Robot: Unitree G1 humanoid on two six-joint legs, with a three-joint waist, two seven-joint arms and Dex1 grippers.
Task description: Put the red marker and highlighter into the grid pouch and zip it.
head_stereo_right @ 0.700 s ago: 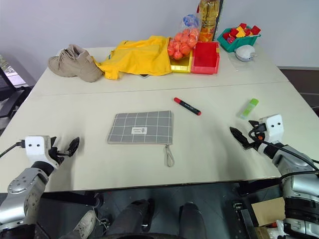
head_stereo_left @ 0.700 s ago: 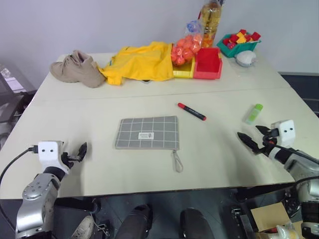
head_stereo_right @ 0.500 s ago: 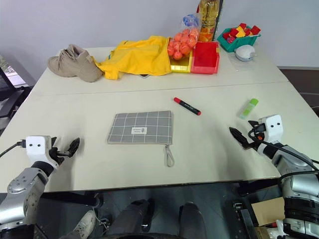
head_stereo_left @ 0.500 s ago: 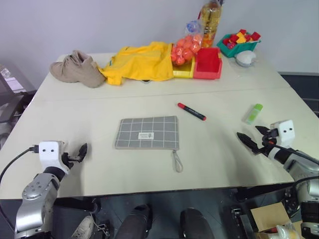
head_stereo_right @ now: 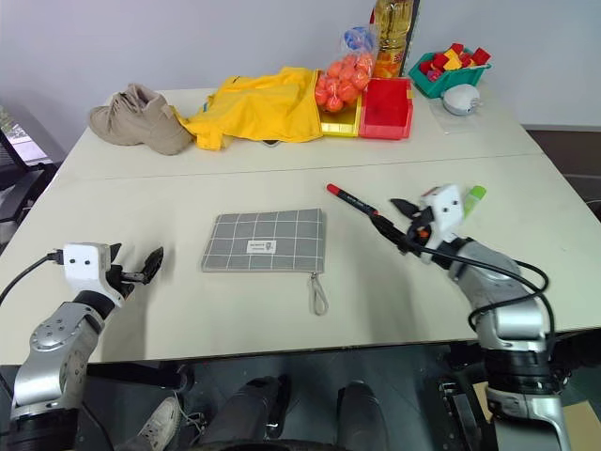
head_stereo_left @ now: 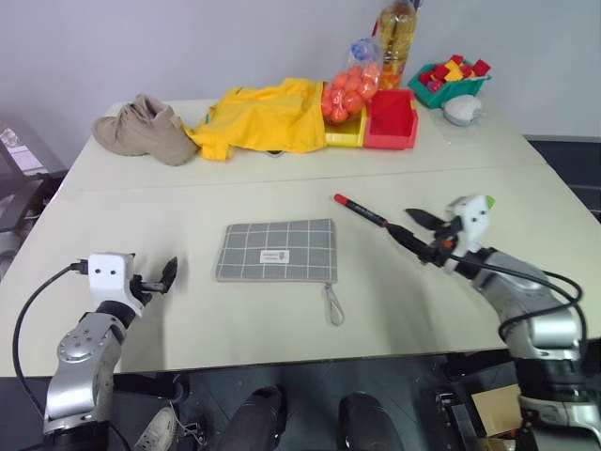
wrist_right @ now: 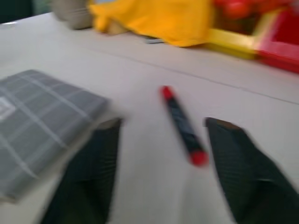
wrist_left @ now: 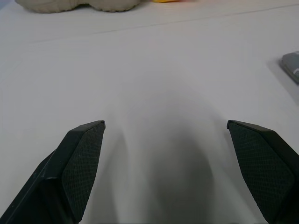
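I expect that when I pull the zipper loop (head_stereo_left: 333, 305) along the grid pouch, the pouch's front edge (head_stereo_left: 275, 280) will spread into a long opening for the red marker, because the zipper loop trails from there.
The grid pouch (head_stereo_left: 278, 251) lies flat at the table's middle, its grey zipper loop (head_stereo_left: 333, 305) trailing toward the front edge. The red marker (head_stereo_left: 358, 209) lies just right of and behind it. My right gripper (head_stereo_left: 411, 225) hovers open at the marker's near end; in the right wrist view the red marker (wrist_right: 182, 123) lies ahead between the spread fingers, with the grid pouch (wrist_right: 37, 126) to one side. Behind my right wrist only the highlighter's green tip (head_stereo_right: 476, 193) peeks out. My left gripper (head_stereo_left: 167, 275) is open and empty, low over the table left of the pouch.
Along the back edge sit beige shoes (head_stereo_left: 146, 129), a yellow cloth (head_stereo_left: 258, 117), a bag of orange balls (head_stereo_left: 349, 89), a red bin (head_stereo_left: 392, 122), a bottle (head_stereo_left: 396, 38), a teal tray of blocks (head_stereo_left: 451, 85) and a white object (head_stereo_left: 462, 111).
My right arm has swung left and inward from the table's right side to the marker, now covering most of the highlighter. The left gripper has edged slightly toward the pouch.
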